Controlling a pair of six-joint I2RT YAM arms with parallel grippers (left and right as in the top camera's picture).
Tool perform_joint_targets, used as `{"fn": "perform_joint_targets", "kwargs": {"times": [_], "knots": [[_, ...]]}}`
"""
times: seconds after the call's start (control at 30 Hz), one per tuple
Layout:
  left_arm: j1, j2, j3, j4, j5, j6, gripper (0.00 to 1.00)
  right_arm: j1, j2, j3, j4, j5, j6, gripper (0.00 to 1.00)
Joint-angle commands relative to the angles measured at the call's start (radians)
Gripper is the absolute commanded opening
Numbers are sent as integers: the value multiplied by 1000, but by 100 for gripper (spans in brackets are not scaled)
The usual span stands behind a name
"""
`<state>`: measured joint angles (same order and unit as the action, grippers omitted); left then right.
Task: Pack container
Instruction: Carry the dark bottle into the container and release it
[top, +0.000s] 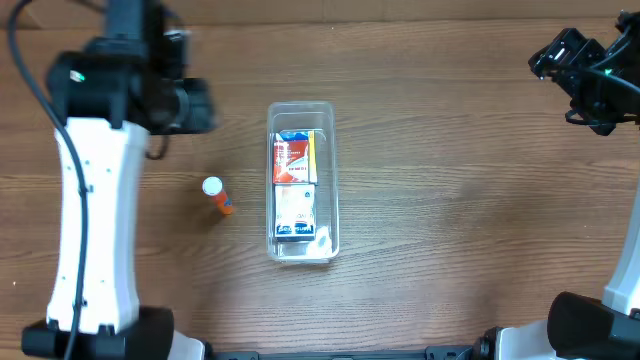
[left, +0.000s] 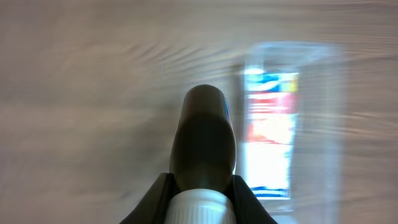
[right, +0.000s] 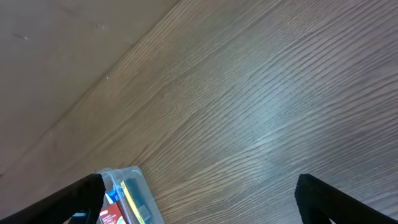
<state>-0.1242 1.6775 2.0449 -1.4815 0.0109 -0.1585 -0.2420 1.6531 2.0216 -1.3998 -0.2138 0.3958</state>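
The part of the container (top: 325, 158) next to the red and white box is free, so my left gripper should keep carrying the dark bottle (left: 203, 134) by its white cap until the bottle stands there.
The clear plastic container (top: 331, 180) lies lengthwise at the table's middle. It holds a red and white box (top: 295, 157) at the far end and a white and blue box (top: 295, 211) at the near end. My left gripper (top: 197, 105) is up at the left, apart from the container. In the left wrist view it (left: 198, 210) is shut on a dark bottle with a white cap (left: 204, 140), and the blurred container (left: 323, 124) lies to its right. My right gripper (top: 572, 62) is open and empty at the far right. In its wrist view (right: 199, 205) a container corner (right: 127, 177) shows.
A small orange bottle with a white cap (top: 217, 195) stands upright on the wooden table left of the container. The arm bases stand at the near left and near right corners.
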Motion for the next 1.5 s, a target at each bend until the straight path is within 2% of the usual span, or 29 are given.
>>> {"fn": "perform_joint_targets", "kwargs": {"times": [0.0,0.1,0.27,0.5,0.63,0.8,1.2,1.23,1.27,1.3,1.33,1.4,1.43,1.47], "knots": [[-157,2,-9,54,23,-85,19,-2,-5,7,3,-8,-4,100],[-257,36,-60,113,21,-135,20,-2,-5,7,3,-8,-4,100],[-353,108,-176,212,8,-224,19,-2,-5,7,3,-8,-4,100],[-392,234,-231,249,5,-361,16,-2,-5,7,3,-8,-4,100],[-398,256,-231,276,2,-389,17,-2,-5,7,3,-8,-4,100],[-404,291,-231,284,0,-498,20,-2,-5,7,3,-8,-4,100],[-407,414,-231,345,3,-492,21,-2,-5,7,3,-8,-4,100],[-407,414,-231,346,0,-492,24,-2,-5,7,3,-8,-4,100],[-407,413,-230,345,-3,-492,33,-2,-5,7,3,-8,-4,100],[-407,412,-230,341,-3,-486,45,-2,-5,7,3,-8,-4,100],[-407,407,-230,338,-2,-467,52,-2,-5,7,3,-8,-4,100],[-402,390,-219,312,2,-426,74,-2,-5,7,3,-8,-4,100],[-397,378,-207,292,1,-407,91,-2,-5,7,3,-8,-4,100],[-391,365,-190,271,1,-390,95,-2,-5,7,3,-8,-4,100]]}}
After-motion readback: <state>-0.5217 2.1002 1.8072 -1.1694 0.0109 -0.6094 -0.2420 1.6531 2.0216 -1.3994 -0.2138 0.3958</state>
